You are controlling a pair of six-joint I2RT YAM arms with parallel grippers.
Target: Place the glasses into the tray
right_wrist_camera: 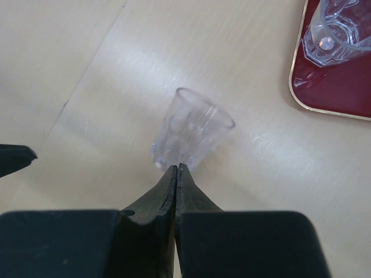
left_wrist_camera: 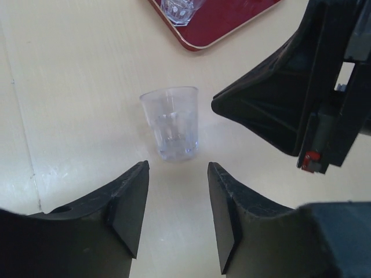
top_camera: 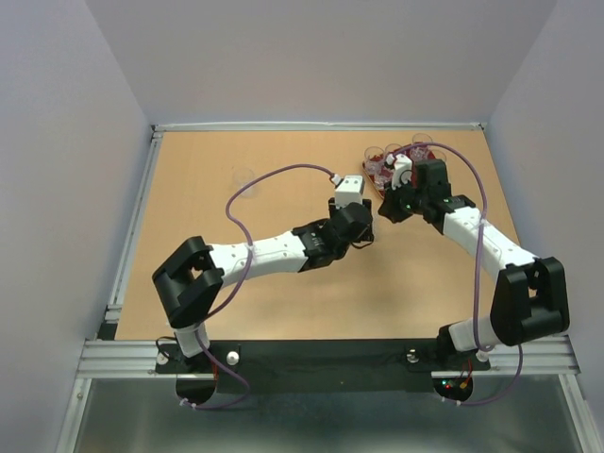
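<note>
The clear glass (left_wrist_camera: 173,125) stands short of the tray beside my shut right gripper, so next my left gripper backs away and my right gripper takes the glass's rim (right_wrist_camera: 206,108).
A clear glass (left_wrist_camera: 170,123) lies on its side on the table, just ahead of my left gripper (left_wrist_camera: 177,174), which is open and empty. My right gripper (right_wrist_camera: 176,169) is shut and empty, with its tips above the base of the same glass (right_wrist_camera: 191,130). The dark-red tray (left_wrist_camera: 223,23) lies just beyond, with a glass (left_wrist_camera: 179,8) in its near corner. In the top view the tray (top_camera: 412,151) is at the back, right of centre, and holds several glasses (top_camera: 375,162), partly hidden by my right gripper (top_camera: 385,209). My left gripper (top_camera: 368,231) faces it closely.
Another clear glass (top_camera: 243,176) shows faintly on the table at the far centre-left. The right arm's black wrist (left_wrist_camera: 301,98) fills the right of the left wrist view. Raised walls edge the table at the back and sides.
</note>
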